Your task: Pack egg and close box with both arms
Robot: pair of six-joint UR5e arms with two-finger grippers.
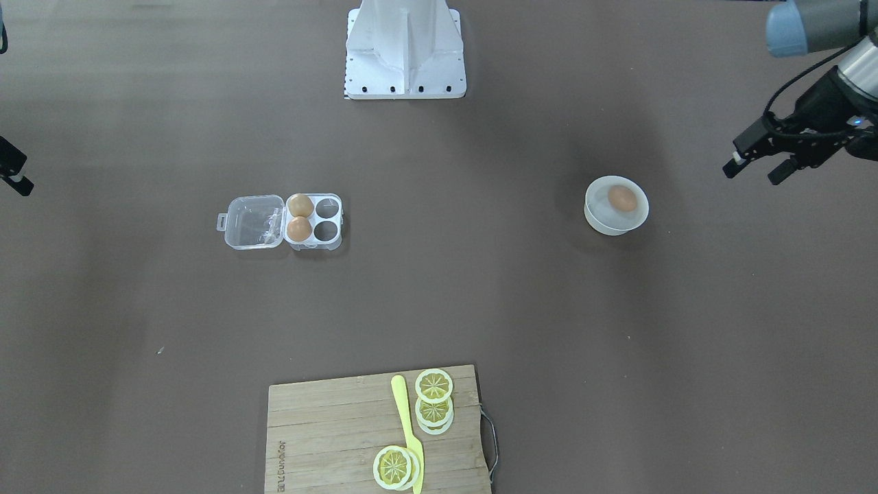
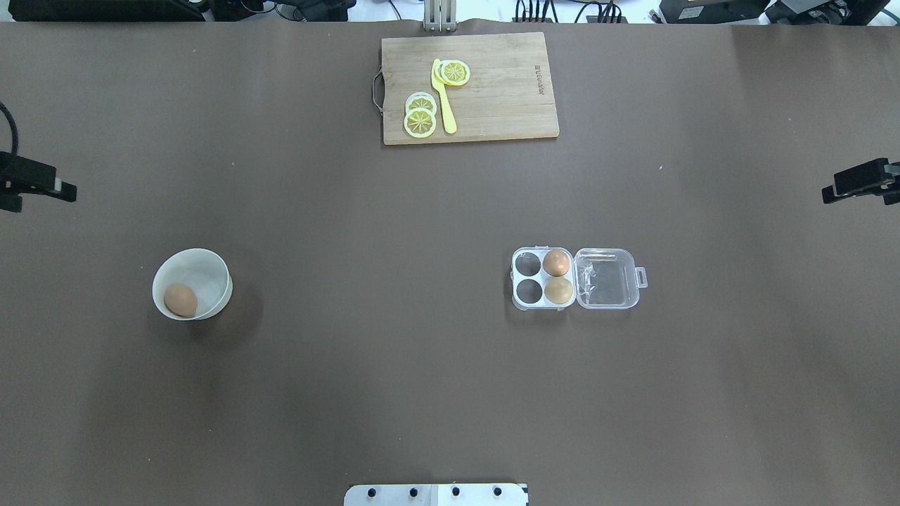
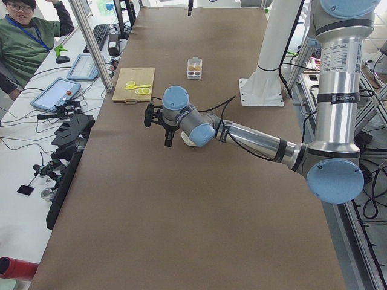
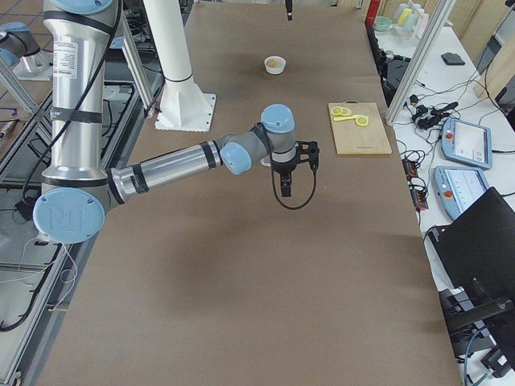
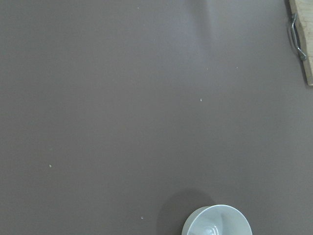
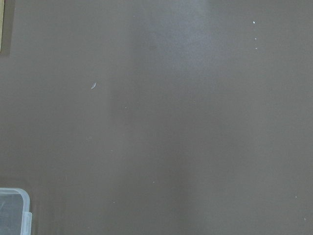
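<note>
I expect the clear box to turn a little when I swing the lid over, because the lid is joined along the clear box's edge (image 1: 285, 221).
One egg (image 2: 181, 300) lies in a white bowl (image 2: 211, 270) on the robot's left side of the table. The clear box (image 2: 525, 303) sits open on the right side, its lid (image 2: 606, 279) laid flat outward. Two eggs (image 2: 556, 263) fill the cups nearest the hinge, and the other two cups are bare. My left gripper (image 1: 751, 175) hovers open beyond the bowl at the table's end, holding nothing. My right gripper (image 2: 854, 190) hangs open at the opposite end, well away from the box. The left wrist view catches the bowl (image 5: 217, 220) and the edge of the cutting board.
A wooden cutting board (image 2: 506, 105) with lemon slices (image 2: 420, 118) and a yellow knife (image 2: 444, 102) lies at the far edge. The white pedestal (image 1: 405, 55) stands at the robot's base. A person sits beside the table in the exterior left view.
</note>
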